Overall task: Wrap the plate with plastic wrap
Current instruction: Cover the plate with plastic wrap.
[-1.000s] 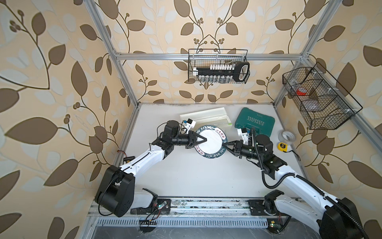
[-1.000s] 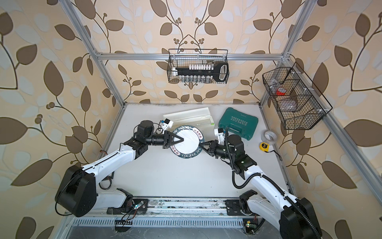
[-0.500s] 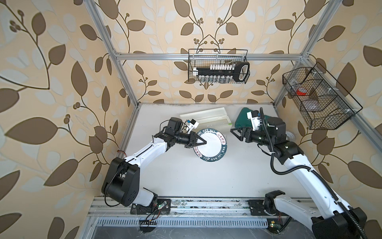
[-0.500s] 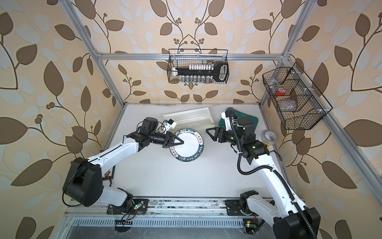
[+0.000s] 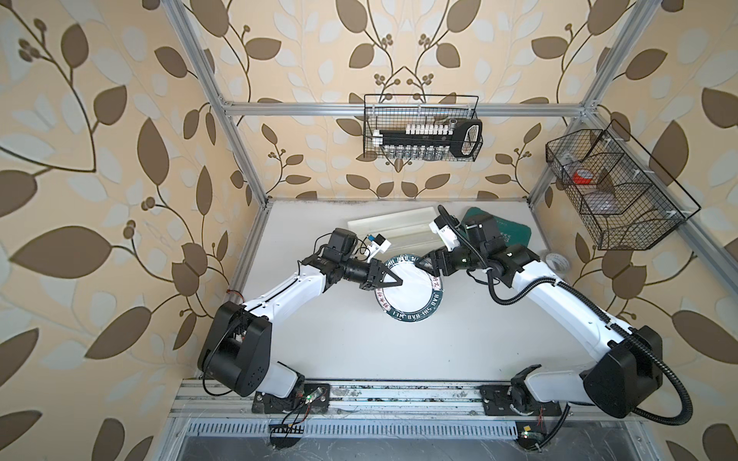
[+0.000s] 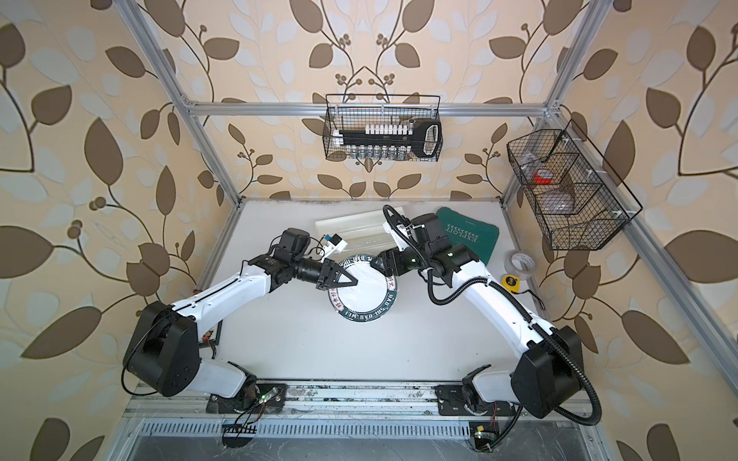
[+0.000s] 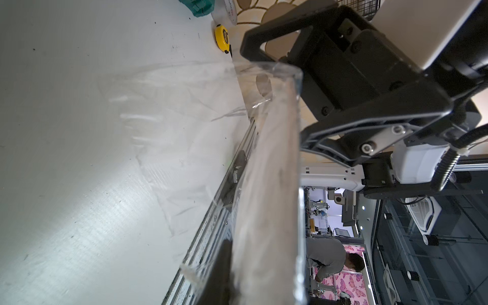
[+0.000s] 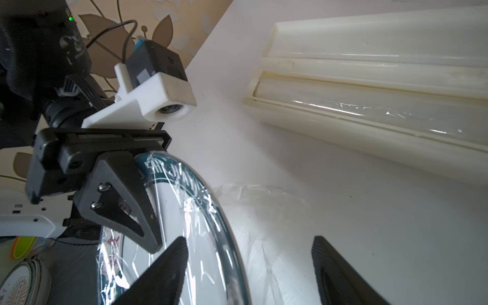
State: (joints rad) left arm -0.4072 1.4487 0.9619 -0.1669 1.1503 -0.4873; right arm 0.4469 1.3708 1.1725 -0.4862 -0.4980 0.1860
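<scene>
My left gripper is holding the plate up with a wrap flap hanging loose (image 8: 261,203), so next I lay the plate flat (image 5: 405,303) before my right gripper grabs the flap.
The plate (image 5: 415,297) (image 6: 365,303) has a white face and a dark green lettered rim. My left gripper (image 5: 395,281) (image 6: 351,282) is shut on its left rim. Whether the plate rests on the table, I cannot tell. Crinkly plastic wrap (image 8: 195,208) covers the plate (image 8: 169,200), and a loose flap hangs from its edge above the table. In the left wrist view the film-covered plate edge (image 7: 272,184) runs away from the jaws. My right gripper (image 5: 423,263) (image 8: 248,272) is open at the far right rim. The rim lies between its fingers, untouched.
The white wrap dispenser (image 5: 391,227) (image 8: 369,92) lies behind the plate. A green case (image 6: 471,235), a clear tape roll (image 6: 519,263) and a yellow tape measure (image 6: 510,281) sit at the right. Wire baskets hang on the back wall (image 5: 423,131) and right wall (image 5: 611,191).
My right gripper opened at the plate's near right edge, swung back toward the green case, then came forward to the far right rim. My left gripper stayed shut on the plate.
</scene>
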